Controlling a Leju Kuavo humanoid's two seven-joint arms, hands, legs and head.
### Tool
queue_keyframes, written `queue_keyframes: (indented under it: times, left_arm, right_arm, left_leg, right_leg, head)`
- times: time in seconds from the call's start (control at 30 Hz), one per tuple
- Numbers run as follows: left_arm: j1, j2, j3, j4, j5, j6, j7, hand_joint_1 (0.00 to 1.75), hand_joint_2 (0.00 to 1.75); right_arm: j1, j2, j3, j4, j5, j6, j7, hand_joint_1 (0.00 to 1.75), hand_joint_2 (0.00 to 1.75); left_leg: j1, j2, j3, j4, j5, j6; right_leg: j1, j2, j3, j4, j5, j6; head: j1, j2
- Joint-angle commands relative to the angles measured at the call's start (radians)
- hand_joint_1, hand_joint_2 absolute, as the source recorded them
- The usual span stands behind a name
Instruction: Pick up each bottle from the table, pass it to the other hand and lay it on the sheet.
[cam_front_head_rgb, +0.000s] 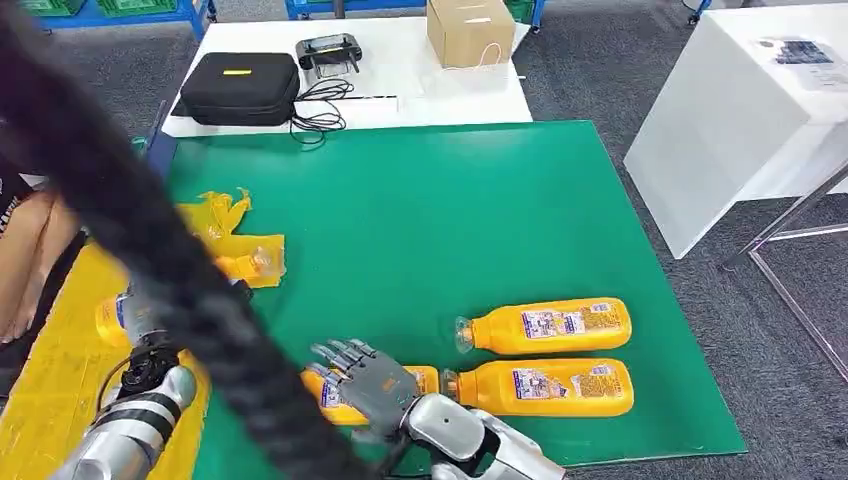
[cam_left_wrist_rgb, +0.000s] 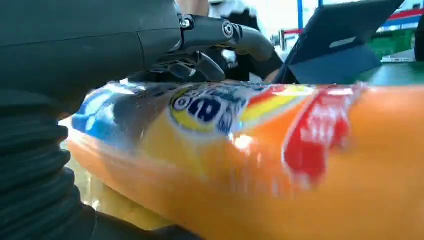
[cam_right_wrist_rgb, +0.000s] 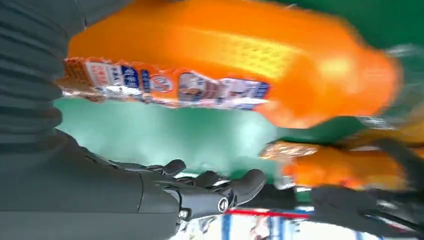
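The robot should expect a blue front label hidden on the underside of the orange bottle (cam_front_head_rgb: 425, 380) when it turns the bottle, since the small-print label (cam_front_head_rgb: 331, 393) is facing up.
Two orange bottles (cam_front_head_rgb: 545, 327) (cam_front_head_rgb: 540, 388) lie side by side on the green mat (cam_front_head_rgb: 420, 220) at the front right. A third orange bottle (cam_front_head_rgb: 330, 397) lies to their left, and my right hand (cam_front_head_rgb: 365, 375) hovers over it with fingers (cam_right_wrist_rgb: 240, 182) spread, gripping nothing. At the left, over the yellow sheet (cam_front_head_rgb: 50, 390), my left hand (cam_front_head_rgb: 150, 345) holds another orange bottle (cam_front_head_rgb: 112, 315); in the left wrist view its fingers (cam_left_wrist_rgb: 220, 35) curl over that bottle (cam_left_wrist_rgb: 260, 150). No other bottle (cam_front_head_rgb: 250, 264) rests on the sheet.
A thick black cable (cam_front_head_rgb: 130, 210) crosses the head view diagonally and hides part of the sheet and left arm. A person's leg (cam_front_head_rgb: 30, 260) is at the left edge. A black case (cam_front_head_rgb: 240, 88), a controller (cam_front_head_rgb: 328, 50) and a cardboard box (cam_front_head_rgb: 468, 30) sit on the white table behind.
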Motion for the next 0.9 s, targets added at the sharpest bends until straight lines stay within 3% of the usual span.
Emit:
queue_keyframes:
  times: [0.03,0.13,0.23,0.37,0.5,0.57,0.6,0.63,0.67,0.7,0.9]
  left_arm:
    - [0.217,-0.103,0.026,-0.395,0.207,0.039,-0.132,0.00,1.75]
    - [0.259,-0.121,0.004,-0.511,0.279,0.105,-0.223,0.00,1.75]
    - [0.336,-0.150,-0.059,-0.735,0.359,0.061,-0.249,0.00,1.75]
    - [0.417,-0.175,-0.148,-0.923,0.527,0.080,-0.390,0.00,1.75]
    - [0.426,-0.174,-0.159,-0.935,0.523,0.081,-0.386,0.00,1.75]
    - [0.444,-0.181,-0.174,-0.984,0.674,0.074,-0.487,0.00,1.75]
    - [0.453,-0.185,-0.180,-1.010,0.706,0.067,-0.498,0.00,1.75]
    - [0.468,-0.187,-0.188,-1.050,0.779,0.052,-0.532,0.00,1.75]
    - [0.481,-0.188,-0.194,-1.086,0.833,0.034,-0.549,0.00,1.75]
    - [0.503,-0.185,-0.200,-1.142,0.938,-0.016,-0.572,0.00,1.75]
    - [0.517,-0.181,-0.198,-1.167,0.945,-0.019,-0.571,0.00,1.75]
  right_arm:
    - [0.027,0.039,-0.092,0.079,0.141,-0.022,0.103,0.00,1.75]
    - [0.031,0.046,-0.108,0.086,0.182,-0.024,0.127,0.00,1.75]
    - [0.025,0.049,-0.114,0.110,0.220,0.005,0.151,0.00,1.75]
    - [0.005,0.061,-0.121,0.187,0.269,0.038,0.193,0.00,1.75]
    - [0.000,0.062,-0.123,0.206,0.273,0.034,0.194,0.00,1.75]
    - [-0.020,0.066,-0.124,0.254,0.284,0.073,0.211,0.00,1.75]
    - [-0.029,0.069,-0.127,0.280,0.284,0.080,0.213,0.14,1.75]
    - [-0.039,0.074,-0.133,0.314,0.285,0.085,0.220,0.68,1.75]
    - [-0.049,0.078,-0.134,0.342,0.286,0.084,0.220,1.48,1.75]
    - [-0.064,0.085,-0.136,0.378,0.284,0.078,0.217,1.62,1.75]
    - [-0.069,0.089,-0.137,0.389,0.282,0.074,0.214,1.68,1.75]
  left_leg:
    - [0.000,0.000,0.003,-0.001,-0.001,0.001]
    - [0.001,0.000,0.002,0.000,-0.002,0.001]
    - [0.001,0.001,0.000,0.001,-0.002,0.001]
    - [0.001,-0.001,0.002,0.002,-0.004,0.000]
    - [-0.001,0.001,-0.001,0.000,-0.002,0.001]
    - [0.000,0.001,0.001,0.000,-0.002,0.000]
    - [0.000,0.001,0.000,0.000,-0.001,0.000]
    - [0.000,0.000,0.001,0.001,-0.002,0.000]
    - [0.000,0.001,0.000,0.000,-0.001,0.000]
    - [0.000,0.001,-0.001,0.000,-0.001,0.000]
    - [0.000,0.000,0.003,0.000,-0.001,0.000]
  right_leg:
    - [0.000,-0.001,0.004,-0.002,-0.001,0.000]
    - [0.000,-0.001,0.003,-0.002,-0.001,0.000]
    - [0.000,0.000,0.001,-0.001,-0.001,-0.001]
    - [0.001,-0.003,0.003,-0.002,-0.003,-0.001]
    - [-0.001,0.000,-0.001,-0.002,0.000,0.000]
    - [0.000,0.000,0.001,-0.002,-0.001,0.000]
    - [0.000,0.000,0.000,-0.002,0.000,0.000]
    - [0.000,-0.001,0.002,-0.002,-0.001,-0.001]
    - [0.000,0.000,0.001,-0.002,0.000,-0.001]
    - [0.000,0.000,0.000,-0.002,0.000,0.000]
    - [0.000,-0.002,0.003,-0.002,0.000,0.000]
  head:
    - [0.000,0.000]
    - [0.000,0.000]
    - [0.000,0.000]
    - [0.000,0.000]
    - [0.000,0.000]
    - [0.000,0.000]
    - [0.000,0.000]
    - [0.000,0.000]
    - [0.000,0.000]
    - [0.000,0.000]
    - [0.000,0.000]
